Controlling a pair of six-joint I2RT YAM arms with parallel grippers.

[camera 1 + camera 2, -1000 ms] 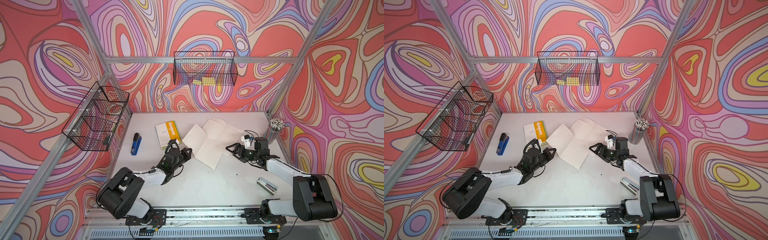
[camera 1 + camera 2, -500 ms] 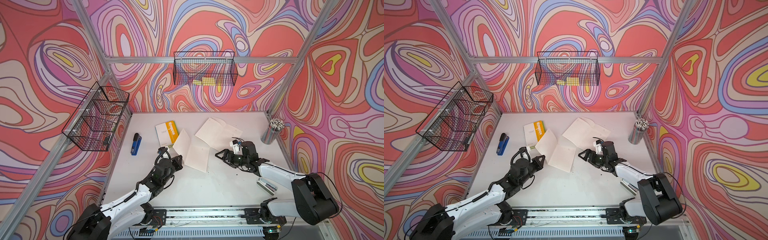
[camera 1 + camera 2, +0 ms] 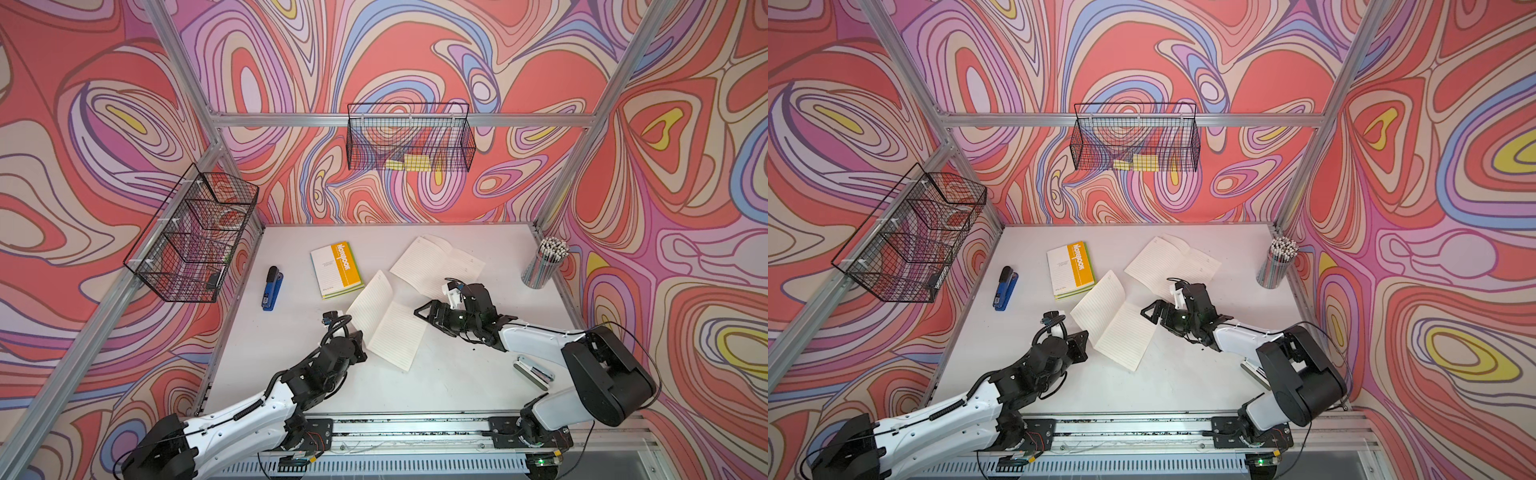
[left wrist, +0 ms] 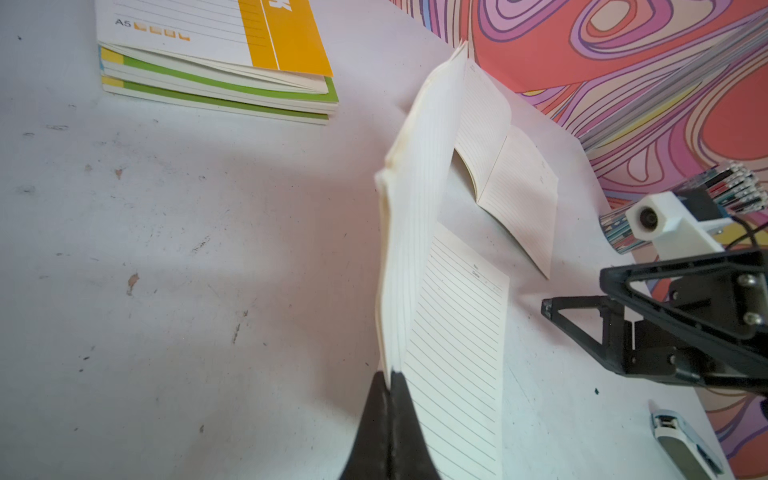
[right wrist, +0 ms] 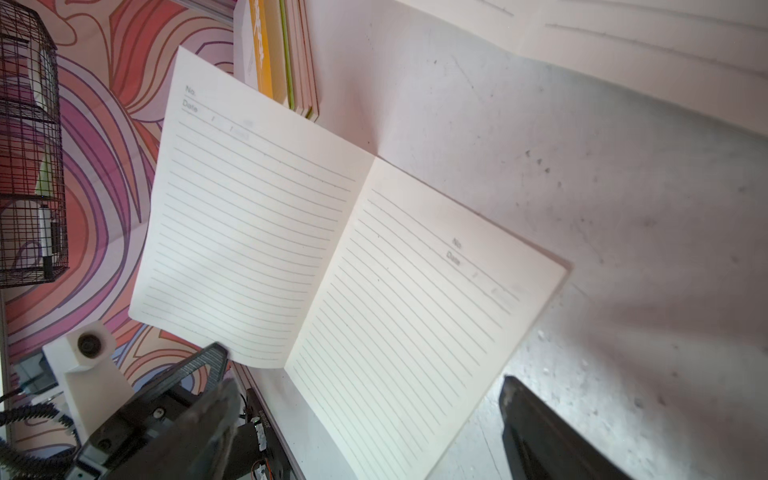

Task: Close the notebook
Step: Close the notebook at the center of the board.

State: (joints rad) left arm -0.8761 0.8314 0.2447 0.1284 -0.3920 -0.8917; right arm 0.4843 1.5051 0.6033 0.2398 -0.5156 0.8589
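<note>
I should keep folding the notebook's raised half by the middle of its near edge (image 4: 392, 364), which my left gripper is holding, until it leans across the notebook's flat half (image 3: 397, 336).
An open lined notebook (image 3: 388, 322) (image 3: 1115, 320) lies mid-table. Its right half rests flat and its left half stands tilted up off the table. My left gripper (image 3: 358, 334) (image 3: 1084, 336) (image 4: 390, 379) is shut on the middle of the near edge of that raised left half (image 4: 419, 216). My right gripper (image 3: 424, 319) (image 3: 1151, 316) (image 5: 370, 395) is open, low at the flat right page's outer edge (image 5: 415, 291). That edge lies below its spread fingers (image 5: 528, 407), and they do not touch it.
A second open notebook (image 3: 438, 262) lies behind the right gripper. A stack of closed notebooks with an orange cover (image 3: 337, 270) sits behind the held one, and a blue stapler (image 3: 272, 287) to its left. Pencil cup (image 3: 544, 266) at back right, silver stapler (image 3: 534, 372) at front right. Wire baskets (image 3: 409, 141) hang on the walls.
The notebook lay beside the other open one a second ago, its left half already raised. My left gripper has drawn it toward the front left and raised its left half further. The right gripper followed leftward.
</note>
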